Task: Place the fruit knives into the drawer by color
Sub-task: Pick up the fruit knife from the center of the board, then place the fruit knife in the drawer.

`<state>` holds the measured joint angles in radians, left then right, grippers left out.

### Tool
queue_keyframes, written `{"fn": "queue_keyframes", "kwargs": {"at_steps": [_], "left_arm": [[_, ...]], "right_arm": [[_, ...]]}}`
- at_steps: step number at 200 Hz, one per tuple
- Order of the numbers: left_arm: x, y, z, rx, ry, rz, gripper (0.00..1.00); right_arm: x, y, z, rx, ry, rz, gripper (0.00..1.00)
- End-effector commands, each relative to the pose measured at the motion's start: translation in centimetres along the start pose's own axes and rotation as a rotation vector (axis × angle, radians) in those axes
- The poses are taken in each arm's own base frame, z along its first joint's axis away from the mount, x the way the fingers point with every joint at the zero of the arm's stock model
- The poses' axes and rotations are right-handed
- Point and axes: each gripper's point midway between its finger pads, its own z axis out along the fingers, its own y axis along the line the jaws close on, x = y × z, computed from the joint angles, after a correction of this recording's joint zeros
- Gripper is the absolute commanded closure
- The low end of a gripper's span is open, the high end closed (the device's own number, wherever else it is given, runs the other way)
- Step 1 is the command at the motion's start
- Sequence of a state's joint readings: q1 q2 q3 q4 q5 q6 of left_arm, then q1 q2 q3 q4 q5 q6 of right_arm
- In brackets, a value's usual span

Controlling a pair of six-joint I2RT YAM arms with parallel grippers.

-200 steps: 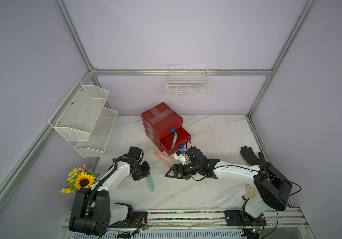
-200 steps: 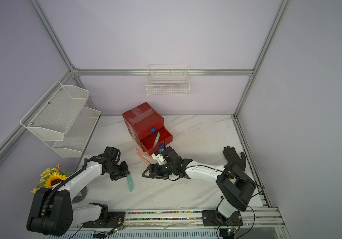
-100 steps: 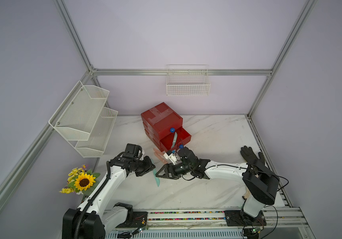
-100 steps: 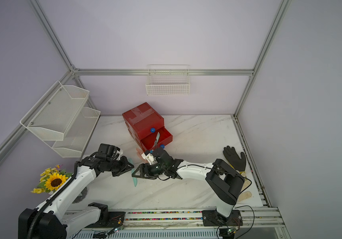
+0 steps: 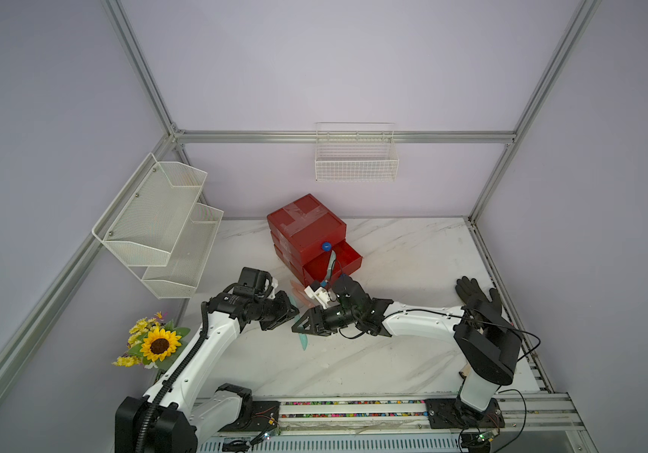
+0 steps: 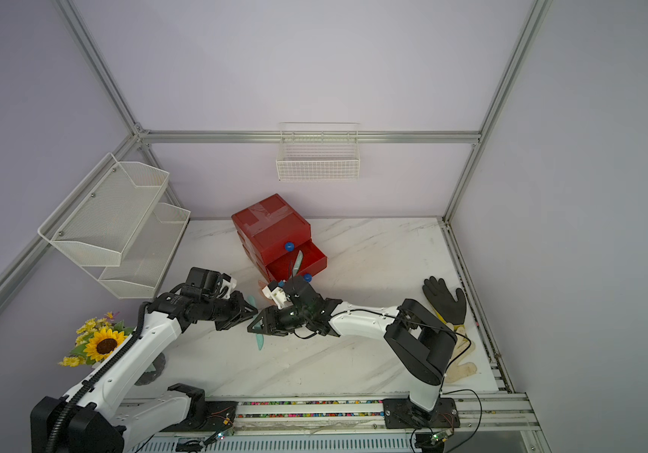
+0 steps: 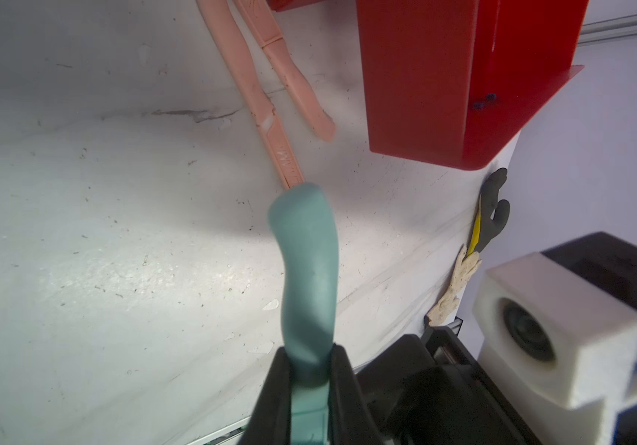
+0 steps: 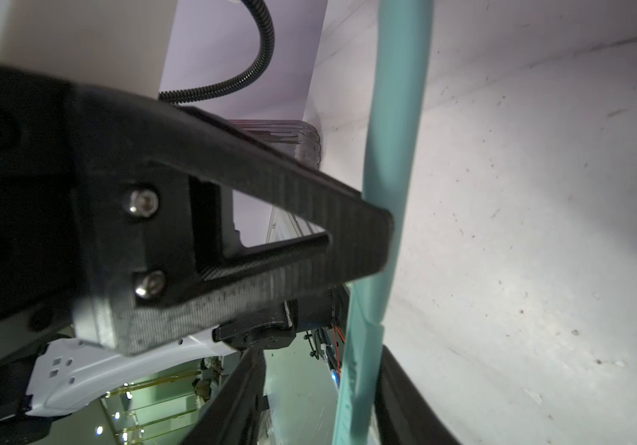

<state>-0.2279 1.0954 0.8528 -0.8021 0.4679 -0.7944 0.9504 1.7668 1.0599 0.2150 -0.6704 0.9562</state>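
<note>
The open drawer (image 5: 349, 261) faces the side of my right gripper, so my right gripper should grab the teal knife from my left gripper by the knife's blade (image 8: 360, 370) and put it in the drawer.
A teal fruit knife (image 5: 303, 340) (image 6: 259, 342) hangs upright above the table, and my left gripper (image 5: 294, 313) (image 7: 309, 370) is shut on its handle (image 7: 307, 262). My right gripper (image 5: 299, 327) (image 8: 320, 354) faces it from the right with its jaws round the knife's blade (image 8: 394, 135). One finger touches the blade and a gap remains on the other side, so it is open. The red drawer (image 5: 306, 231) chest has its middle drawer (image 5: 349, 259) pulled out, with another teal knife (image 5: 331, 262) inside. Two salmon-pink knives (image 7: 255, 96) lie on the table beside the chest.
A black glove (image 5: 475, 294) and a beige glove (image 6: 459, 364) lie at the table's right edge. Sunflowers (image 5: 159, 343) stand at the front left. A white mesh rack (image 5: 161, 227) hangs on the left wall, a wire basket (image 5: 355, 161) on the back wall.
My left gripper has carried the teal knife up and to the right. The right gripper has moved left to meet it and narrowed its jaws round the blade.
</note>
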Motion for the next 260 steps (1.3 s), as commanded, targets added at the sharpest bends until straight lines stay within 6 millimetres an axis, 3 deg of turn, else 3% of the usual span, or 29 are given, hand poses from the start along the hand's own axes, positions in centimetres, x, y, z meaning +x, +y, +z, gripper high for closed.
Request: {"fn": "queue_keyframes", "kwargs": {"at_steps": [1, 26, 47, 52, 65, 74, 77, 129, 160, 191, 215, 260], "left_arm": [[-0.4, -1.4, -0.7, 0.035, -0.018, 0.015, 0.89], [-0.5, -1.7, -0.8, 0.037, -0.019, 0.015, 0.88], [-1.0, -2.3, -1.0, 0.047, -0.028, 0.025, 0.80], [-1.3, -2.6, -1.1, 0.049, -0.034, 0.034, 0.71], [-2.2, -3.3, -1.5, 0.044, -0.052, 0.063, 0.27], [-3.0, -3.9, -2.0, 0.025, -0.070, 0.090, 0.03], [-3.3, -4.1, -2.2, 0.017, -0.075, 0.097, 0.00], [-8.4, -8.6, -4.3, 0.018, -0.179, 0.169, 0.00], [-9.7, -9.8, -4.2, 0.031, -0.192, 0.174, 0.00], [-10.3, -10.4, -4.6, 0.036, -0.213, 0.179, 0.00], [-10.3, -10.1, -4.3, 0.028, -0.211, 0.170, 0.00], [-10.1, -9.9, -4.5, 0.033, -0.222, 0.152, 0.00]], "right_arm": [[-0.3, 0.1, 0.4, 0.019, -0.004, -0.018, 0.69], [-0.5, 0.4, 0.2, 0.021, -0.012, -0.026, 1.00], [-0.8, 0.6, -0.1, 0.029, -0.024, -0.026, 1.00], [-0.9, 0.8, -0.2, 0.028, -0.029, -0.026, 1.00], [-1.6, 1.2, -1.0, 0.031, -0.058, -0.020, 1.00], [-2.3, 1.5, -1.8, 0.029, -0.087, -0.011, 1.00], [-2.6, 1.5, -2.1, 0.030, -0.097, -0.005, 1.00], [-8.6, 1.6, -9.3, 0.015, -0.297, 0.179, 1.00], [-12.3, 1.2, -13.0, -0.018, -0.383, 0.315, 1.00], [-14.5, -0.1, -15.9, -0.094, -0.483, 0.499, 1.00], [-16.0, -0.1, -17.0, -0.212, -0.553, 0.609, 1.00], [-18.1, -1.0, -15.5, -0.272, -0.534, 0.665, 1.00]]}}
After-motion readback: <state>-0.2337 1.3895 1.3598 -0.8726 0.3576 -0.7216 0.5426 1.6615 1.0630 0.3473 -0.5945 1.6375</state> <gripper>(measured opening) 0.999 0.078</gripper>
